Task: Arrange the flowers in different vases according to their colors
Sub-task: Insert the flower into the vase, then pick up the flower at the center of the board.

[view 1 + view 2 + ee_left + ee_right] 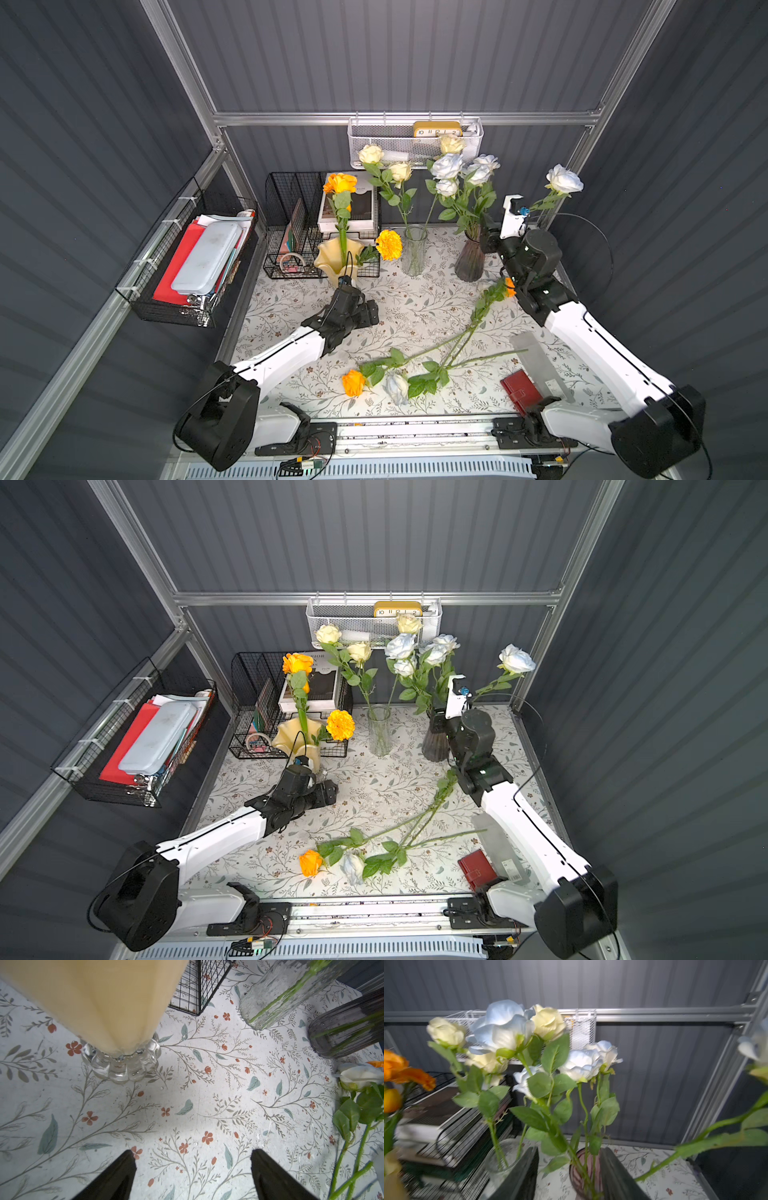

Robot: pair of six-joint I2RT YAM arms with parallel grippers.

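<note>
The orange rose's stem point(432, 348) lies free beside the leaves of the white rose. I should keep moving my right gripper to that stem point(417, 354) until its fingers close around it.
The pale yellow vase point(332, 257) holds an orange rose point(340, 183) and a marigold point(389, 244). Cream roses point(371, 153) stand in the clear glass vase point(414, 249). White roses point(446, 166) fill the purple vase point(469, 259). One white rose point(564, 179) leans far out to the right; its stem point(716, 1140) runs down behind a finger of my right gripper point(569, 1149), which is open just above the purple vase's rim point(581, 1176). An orange rose point(353, 382), a white rose point(397, 386) and an orange bloom point(509, 287) lie on the table. My left gripper point(193, 1151) hangs open and holds nothing near the yellow vase's foot.
A black wire organizer point(291, 224) with books stands behind the yellow vase. A white mesh basket point(415, 145) with a clock hangs on the back wall. A red box point(521, 390) and a clear plastic slab point(536, 365) lie front right. A wire basket point(187, 266) hangs on the left wall.
</note>
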